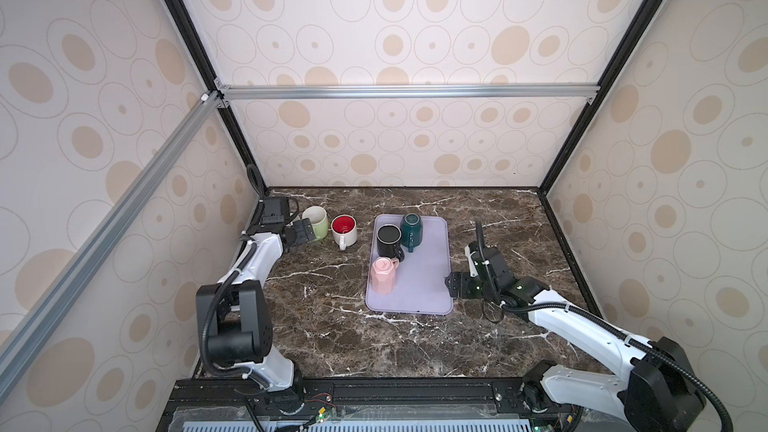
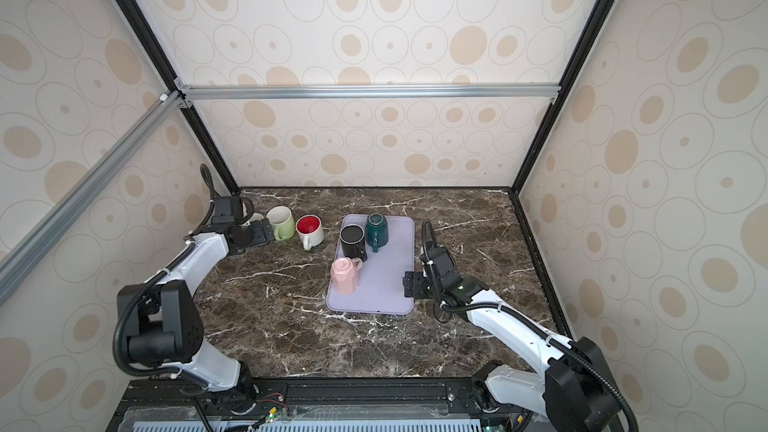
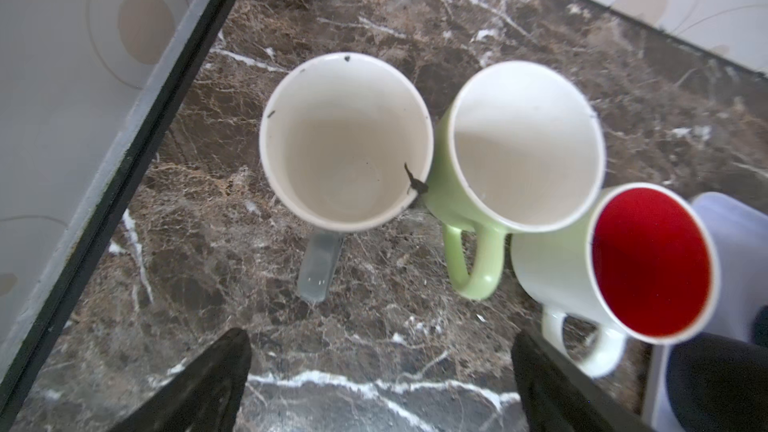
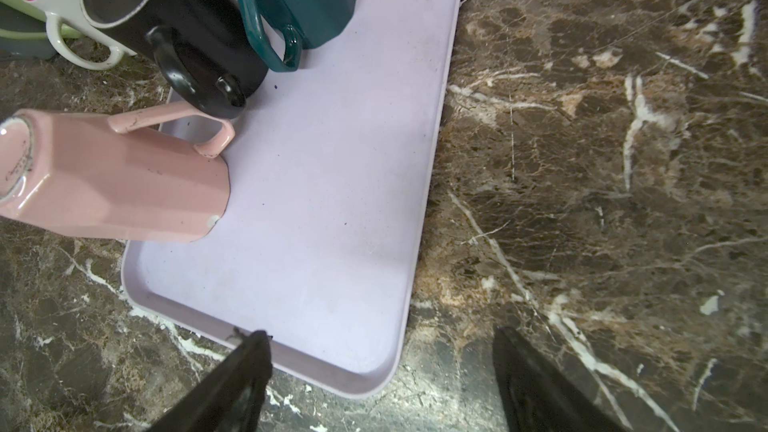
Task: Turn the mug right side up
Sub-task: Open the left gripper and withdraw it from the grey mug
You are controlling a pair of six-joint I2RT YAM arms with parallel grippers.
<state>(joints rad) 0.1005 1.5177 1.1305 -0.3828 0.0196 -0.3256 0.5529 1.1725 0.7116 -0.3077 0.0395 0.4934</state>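
I should keep moving my left gripper across until it reaches the teal mug (image 1: 411,233), because the grey mug stands upright while the teal mug's bottom (image 1: 411,219) faces up.
A grey-handled mug (image 3: 345,143) stands upright with its mouth up near the left wall. My left gripper (image 3: 380,347) is open just short of its handle and holds nothing. In a top view the left gripper (image 1: 301,234) sits beside the green mug and mostly hides the grey one. On the lilac tray (image 1: 424,284) a pink mug (image 1: 384,276) and a teal mug (image 1: 411,228) stand upside down, and a black mug (image 1: 389,241) stands upright. My right gripper (image 1: 451,284) is open and empty at the tray's near right corner (image 4: 374,384).
A green mug (image 3: 449,184) and a white mug with a red inside (image 3: 652,259) stand upright in a row right of the grey one. The left wall's black frame (image 3: 124,160) runs close to the grey mug. Bare marble (image 1: 519,234) lies right of the tray.
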